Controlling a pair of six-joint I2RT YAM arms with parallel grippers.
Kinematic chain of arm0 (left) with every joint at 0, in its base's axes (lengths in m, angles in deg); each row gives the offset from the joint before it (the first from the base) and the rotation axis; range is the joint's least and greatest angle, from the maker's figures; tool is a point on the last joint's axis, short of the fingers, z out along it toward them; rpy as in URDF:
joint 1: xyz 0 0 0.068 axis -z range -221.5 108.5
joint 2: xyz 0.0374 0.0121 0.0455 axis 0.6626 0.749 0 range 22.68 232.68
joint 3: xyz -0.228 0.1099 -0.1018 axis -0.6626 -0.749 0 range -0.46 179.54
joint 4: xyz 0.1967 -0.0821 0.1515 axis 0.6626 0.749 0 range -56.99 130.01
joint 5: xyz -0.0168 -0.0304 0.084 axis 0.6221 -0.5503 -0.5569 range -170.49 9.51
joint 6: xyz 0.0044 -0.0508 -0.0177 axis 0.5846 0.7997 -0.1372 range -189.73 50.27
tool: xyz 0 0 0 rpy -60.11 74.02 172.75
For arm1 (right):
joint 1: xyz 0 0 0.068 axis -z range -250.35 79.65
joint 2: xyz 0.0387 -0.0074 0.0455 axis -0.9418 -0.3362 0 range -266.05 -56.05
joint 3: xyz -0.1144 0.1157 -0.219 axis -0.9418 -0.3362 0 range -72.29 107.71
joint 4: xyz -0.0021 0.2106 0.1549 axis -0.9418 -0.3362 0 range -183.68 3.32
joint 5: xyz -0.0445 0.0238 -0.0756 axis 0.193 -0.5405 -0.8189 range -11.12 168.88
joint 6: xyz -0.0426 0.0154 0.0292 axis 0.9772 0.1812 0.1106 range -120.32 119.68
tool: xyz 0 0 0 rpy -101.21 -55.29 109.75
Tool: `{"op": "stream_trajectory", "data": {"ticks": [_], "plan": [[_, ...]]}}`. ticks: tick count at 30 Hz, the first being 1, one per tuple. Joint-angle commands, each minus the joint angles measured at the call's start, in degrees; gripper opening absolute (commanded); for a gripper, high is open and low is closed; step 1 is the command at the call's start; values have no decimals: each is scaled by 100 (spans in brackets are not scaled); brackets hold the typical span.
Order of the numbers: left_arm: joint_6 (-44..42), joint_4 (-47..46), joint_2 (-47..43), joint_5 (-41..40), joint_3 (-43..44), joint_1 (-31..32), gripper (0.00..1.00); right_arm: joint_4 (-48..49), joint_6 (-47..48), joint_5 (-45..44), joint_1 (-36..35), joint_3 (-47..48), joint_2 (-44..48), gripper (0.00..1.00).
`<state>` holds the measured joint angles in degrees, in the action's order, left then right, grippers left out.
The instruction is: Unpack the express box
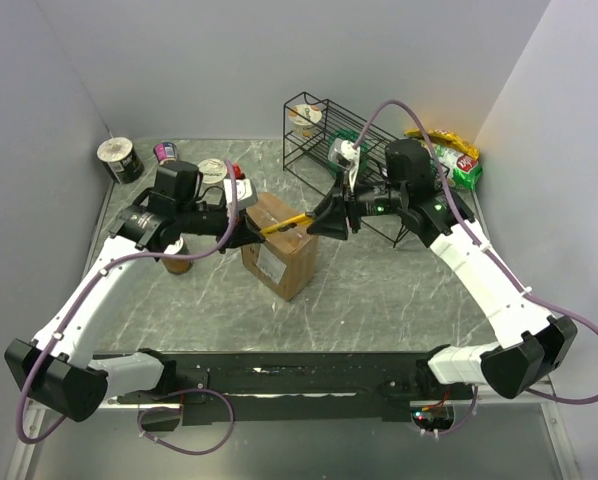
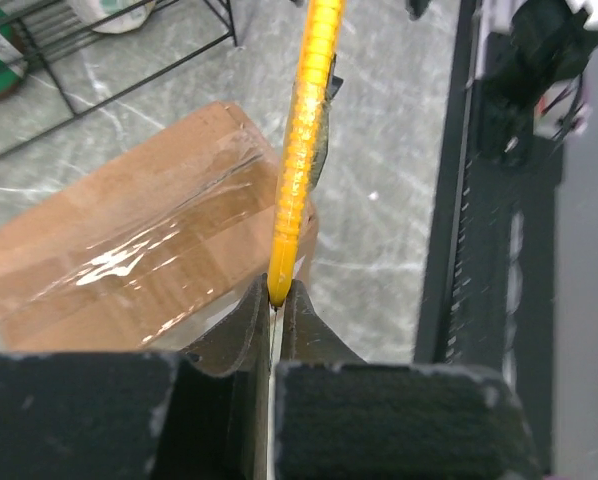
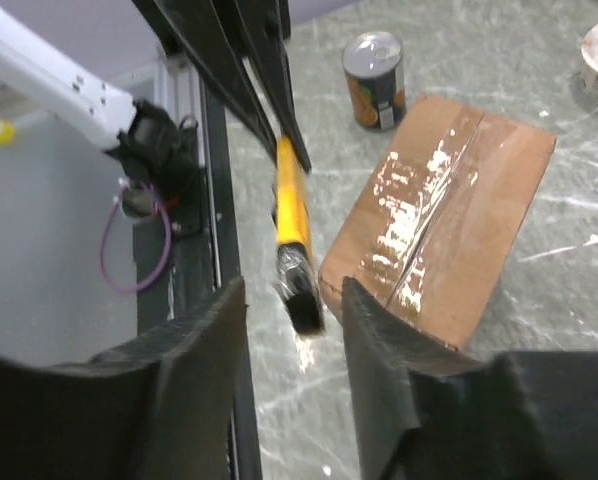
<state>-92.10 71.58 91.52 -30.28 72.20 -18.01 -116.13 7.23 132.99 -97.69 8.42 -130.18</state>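
Note:
The robot's left gripper is pinching the yellow utility knife by its tapered blade end [image 2: 279, 289], so next the right gripper takes hold of the black taped end [image 3: 300, 292] before the seam is cut.
The express box [image 1: 279, 250], brown cardboard with a clear-taped top seam and a white label on its near side, sits mid-table. It also shows in the left wrist view [image 2: 129, 240] and in the right wrist view [image 3: 439, 220]. My left gripper [image 1: 254, 232] is shut on the blade end of a yellow utility knife [image 1: 284, 224] and holds it above the box's top edge; its fingertips [image 2: 276, 295] pinch the blade [image 2: 304, 150]. My right gripper [image 1: 319, 222] is open, its fingers on either side of the knife's black rear end [image 3: 301, 295] without touching it.
A black wire rack [image 1: 324, 140] with packets stands at the back. Snack bags [image 1: 449, 150] lie at the back right. A tin [image 1: 121, 158], a small purple can [image 1: 165, 152] and a white cup [image 1: 213, 170] stand at the back left. An orange can [image 3: 374, 78] stands by the box.

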Motion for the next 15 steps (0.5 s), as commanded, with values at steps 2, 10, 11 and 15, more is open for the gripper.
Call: {"op": "stream_trajectory", "data": {"ticks": [2,10,11,15], "plan": [[-1436,994,-55,-135,389,-2,1,-905,1204,302,202,482,126,62],[-1621,1118,33,-188,485,-2,1,-237,1521,645,-184,279,-84,78],[-1604,1153,68,-179,555,-2,1,-193,1530,645,-254,305,-189,80],[-1507,1179,121,-135,688,16,1,377,1276,496,-448,226,-365,82]]}}
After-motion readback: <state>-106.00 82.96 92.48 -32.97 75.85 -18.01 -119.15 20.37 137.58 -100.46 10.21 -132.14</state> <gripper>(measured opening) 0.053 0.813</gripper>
